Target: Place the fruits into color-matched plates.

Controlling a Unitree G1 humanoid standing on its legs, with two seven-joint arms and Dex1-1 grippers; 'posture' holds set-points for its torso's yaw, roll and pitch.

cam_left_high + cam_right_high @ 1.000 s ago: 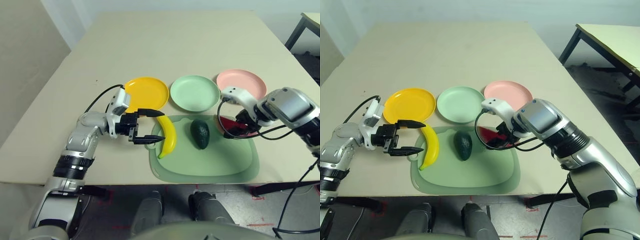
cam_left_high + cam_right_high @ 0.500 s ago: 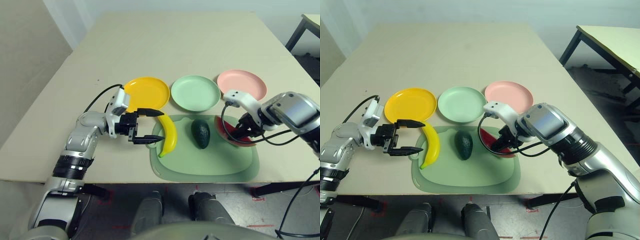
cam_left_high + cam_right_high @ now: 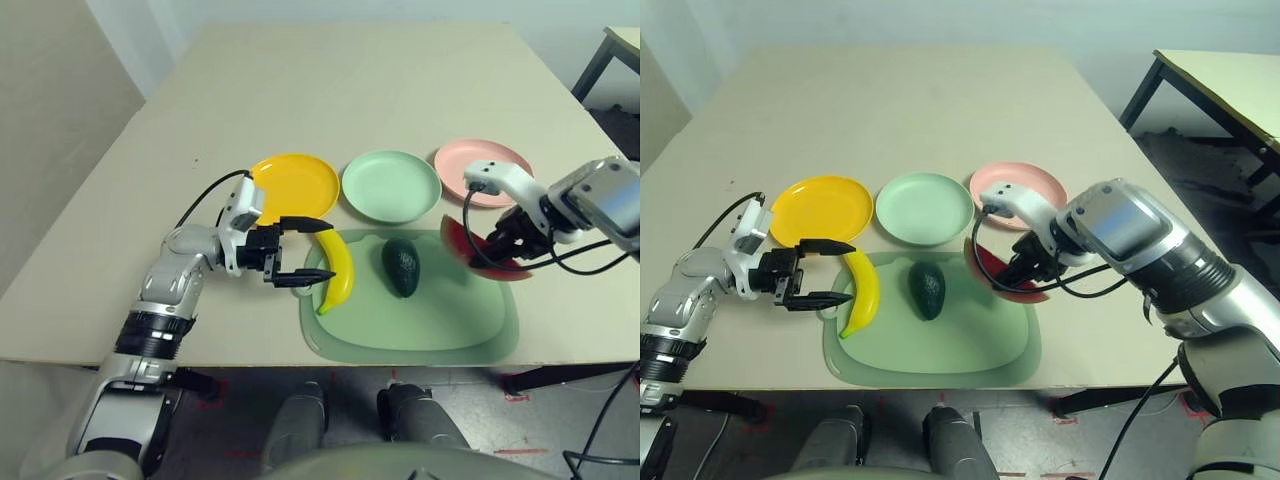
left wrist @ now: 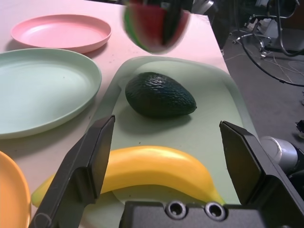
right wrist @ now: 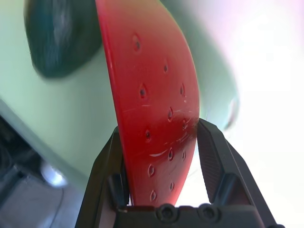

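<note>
The watermelon wedge (image 3: 456,241) is clear of the mat and the pink plate is empty, so I should carry on with my right gripper to the plate's middle (image 3: 477,154) and let go there.
The yellow banana (image 3: 337,272) and the dark green avocado (image 3: 401,267) lie on the pale green mat (image 3: 430,320). My left gripper (image 3: 320,252) stands open at the mat's left edge, one finger at the banana's far end and the other by its middle, not closed on it. My right gripper (image 3: 497,247) is shut on the red watermelon wedge (image 3: 478,260) and holds it above the mat's right end, just in front of the pink plate (image 3: 470,158). In the right wrist view the wedge (image 5: 152,95) is pinched between both fingers. The yellow plate (image 3: 295,185) and the mint green plate (image 3: 391,185) hold nothing.
The three plates stand in a row behind the mat, yellow on the left and pink on the right. Bare tabletop (image 3: 340,90) stretches beyond them. A second table (image 3: 1230,80) stands off to the right.
My right gripper has lifted the watermelon wedge off the mat and holds it above the mat's right end. The left gripper stays open at the banana.
</note>
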